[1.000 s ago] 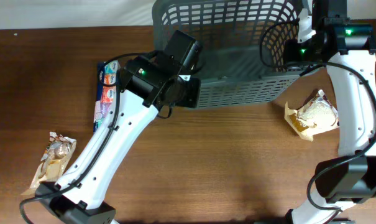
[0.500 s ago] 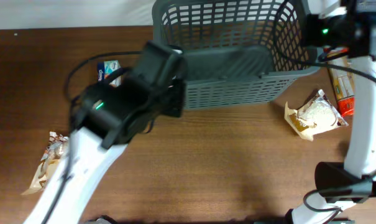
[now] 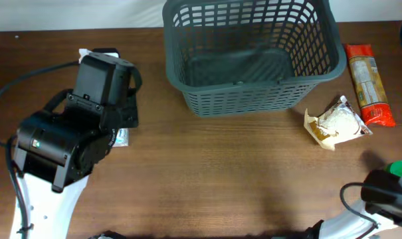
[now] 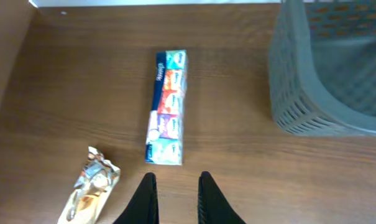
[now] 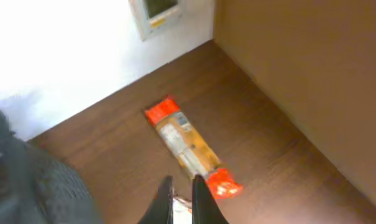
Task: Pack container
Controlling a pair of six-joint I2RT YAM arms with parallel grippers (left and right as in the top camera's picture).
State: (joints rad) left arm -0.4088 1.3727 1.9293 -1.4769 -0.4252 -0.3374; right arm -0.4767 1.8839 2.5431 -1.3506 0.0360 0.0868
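The container's side [image 3: 335, 50] crowds in on the orange packet [image 3: 369, 85], so my left gripper should wait while my right gripper first pushes the container toward the tissue pack.
The container [image 3: 187, 26], a large dark grey slotted basket, stands at the table's far middle with nothing in it; its corner [image 4: 299, 93] shows in the left wrist view. My left gripper [image 4: 176, 180] hovers high over the left of the table, shut, with nothing between its fingers. Just ahead of it lies a long colourful tissue pack [image 4: 168, 106]. My right gripper [image 5: 183, 179] is shut and empty, high above an orange-ended packet [image 5: 184, 144]. In the overhead view the left arm [image 3: 74, 133] hides most of the tissue pack.
A crinkled snack wrapper [image 4: 91, 186] lies left of the left gripper. Right of the basket lie the orange packet [image 3: 365, 83] and a clear bag of pale snack [image 3: 338, 121]. The right arm's base [image 3: 387, 189] sits at the front right corner.
My left arm swung from the basket's front left corner out over the tissue pack, and its jaws are shut. The right arm lifted away from the basket's right side and out of the overhead view.
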